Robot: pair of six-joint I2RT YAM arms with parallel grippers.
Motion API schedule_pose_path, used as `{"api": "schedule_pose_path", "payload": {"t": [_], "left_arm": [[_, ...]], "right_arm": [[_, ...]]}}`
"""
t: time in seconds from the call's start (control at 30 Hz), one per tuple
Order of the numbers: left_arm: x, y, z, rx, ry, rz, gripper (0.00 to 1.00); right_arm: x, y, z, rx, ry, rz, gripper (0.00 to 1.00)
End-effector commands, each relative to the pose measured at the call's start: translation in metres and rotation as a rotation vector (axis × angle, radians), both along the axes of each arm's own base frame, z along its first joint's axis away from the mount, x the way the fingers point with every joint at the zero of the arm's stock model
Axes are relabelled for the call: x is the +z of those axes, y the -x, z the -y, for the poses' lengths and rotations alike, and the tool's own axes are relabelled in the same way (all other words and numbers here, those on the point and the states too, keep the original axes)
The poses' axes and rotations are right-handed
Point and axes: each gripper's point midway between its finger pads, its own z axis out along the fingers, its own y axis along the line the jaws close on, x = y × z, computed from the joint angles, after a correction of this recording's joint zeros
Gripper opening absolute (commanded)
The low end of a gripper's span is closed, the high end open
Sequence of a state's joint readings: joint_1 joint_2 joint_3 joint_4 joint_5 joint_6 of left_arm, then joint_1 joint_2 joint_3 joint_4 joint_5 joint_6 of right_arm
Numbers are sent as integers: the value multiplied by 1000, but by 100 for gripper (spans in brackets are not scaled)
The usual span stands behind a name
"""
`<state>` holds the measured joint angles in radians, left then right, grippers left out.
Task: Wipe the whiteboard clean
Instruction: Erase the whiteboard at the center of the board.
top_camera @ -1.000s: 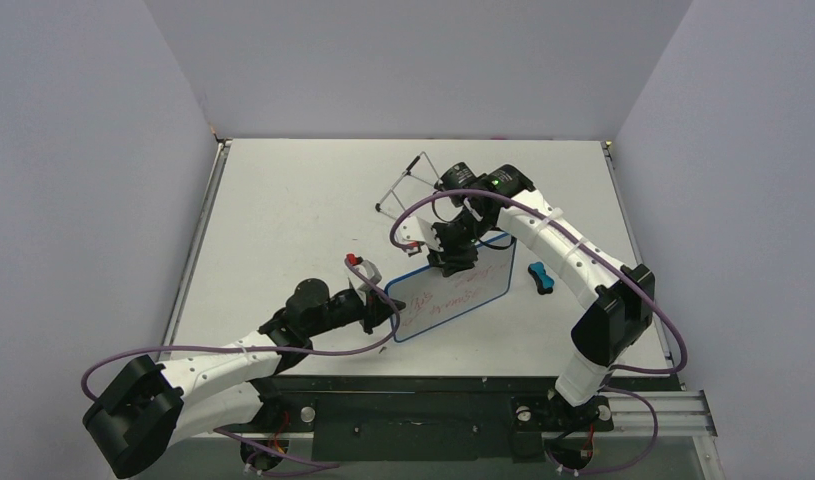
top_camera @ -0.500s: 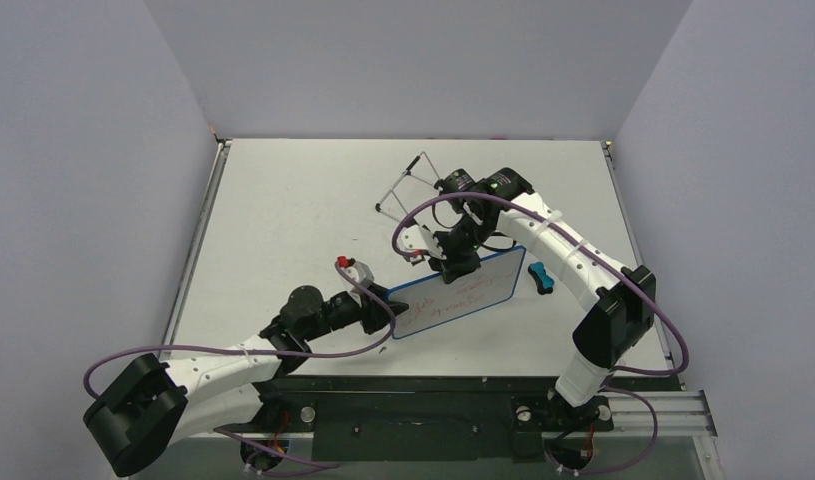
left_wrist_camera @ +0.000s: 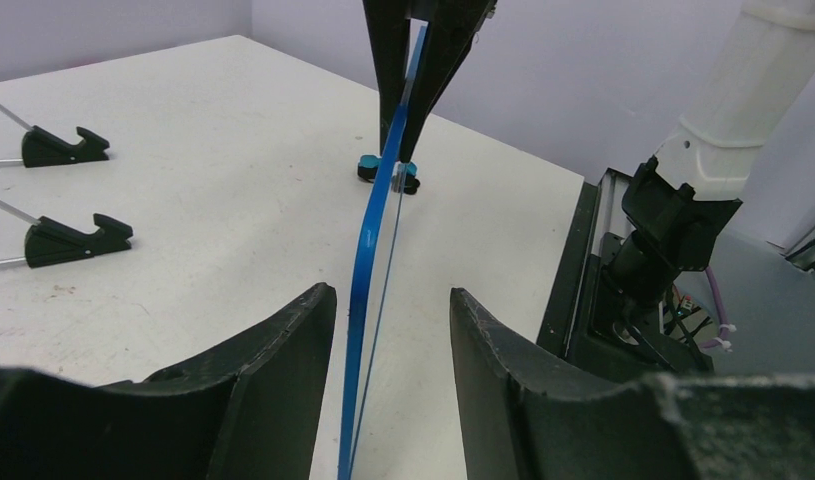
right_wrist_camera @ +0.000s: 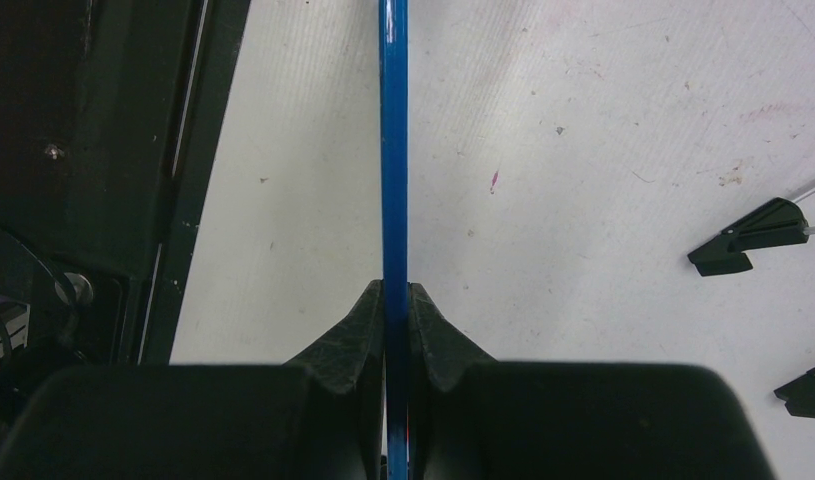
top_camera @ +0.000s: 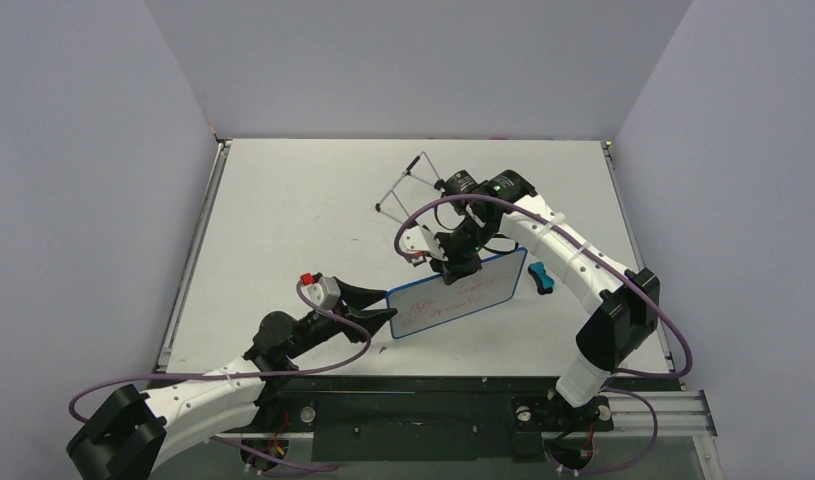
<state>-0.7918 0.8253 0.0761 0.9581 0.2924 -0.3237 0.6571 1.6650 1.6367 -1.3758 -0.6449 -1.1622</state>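
My right gripper is closed on the whiteboard's upper edge (top_camera: 429,278). Next, my left gripper grabs the whiteboard's side edge (top_camera: 389,302) before my right gripper gets the eraser.
The whiteboard (top_camera: 457,293), white with a blue rim and red writing, is held tilted above the table. My right gripper (top_camera: 461,268) is shut on its upper edge; in the right wrist view the blue rim (right_wrist_camera: 393,150) is pinched between the gripper's (right_wrist_camera: 394,290) two black fingers. My left gripper (top_camera: 375,303) stands open at the board's near left corner. In the left wrist view the board's edge (left_wrist_camera: 368,260) runs between the spread fingers (left_wrist_camera: 283,380) without touching either. The left gripper (left_wrist_camera: 393,293) holds nothing.
A small blue eraser (top_camera: 539,278) lies on the table just right of the board, and shows behind it as well (left_wrist_camera: 388,175). A thin wire easel stand (top_camera: 408,185) with black feet (left_wrist_camera: 68,238) (right_wrist_camera: 748,235) lies behind the board. Grey walls close three sides.
My left gripper has opened, let go of the board's corner and drawn back toward the near left. My right gripper has shut on the upper edge, and the board shifted slightly right.
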Motion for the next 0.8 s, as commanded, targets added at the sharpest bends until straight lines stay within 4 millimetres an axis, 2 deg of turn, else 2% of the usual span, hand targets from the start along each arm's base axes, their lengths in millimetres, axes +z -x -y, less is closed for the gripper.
{"api": "schedule_pose_path", "payload": {"t": [0.0, 0.1, 0.23, 0.27, 0.37, 0.43, 0.57, 0.67, 0.77], "left_arm": [[15, -9, -3, 46, 40, 57, 43], [19, -11, 4, 24, 42, 64, 44], [19, -18, 18, -7, 33, 66, 50], [26, -19, 20, -11, 49, 85, 50], [25, -23, 26, -16, 48, 82, 47], [26, -23, 28, -22, 53, 87, 42], [26, -22, 35, -52, 48, 82, 26], [22, -23, 37, -62, 38, 72, 4], [16, -23, 38, -63, 24, 65, 0]], "right_arm": [[0, -9, -7, 21, -29, 56, 0], [0, -9, -7, 20, -30, 55, 0], [-1, -9, -7, 17, -27, 50, 0], [-2, -9, -7, 16, -26, 48, 0], [-2, -9, -8, 16, -26, 47, 0], [-3, -9, -8, 16, -25, 45, 0], [-3, -9, -8, 16, -25, 41, 0], [-3, -9, -9, 18, -25, 39, 0], [-2, -8, -8, 18, -26, 44, 0]]}}
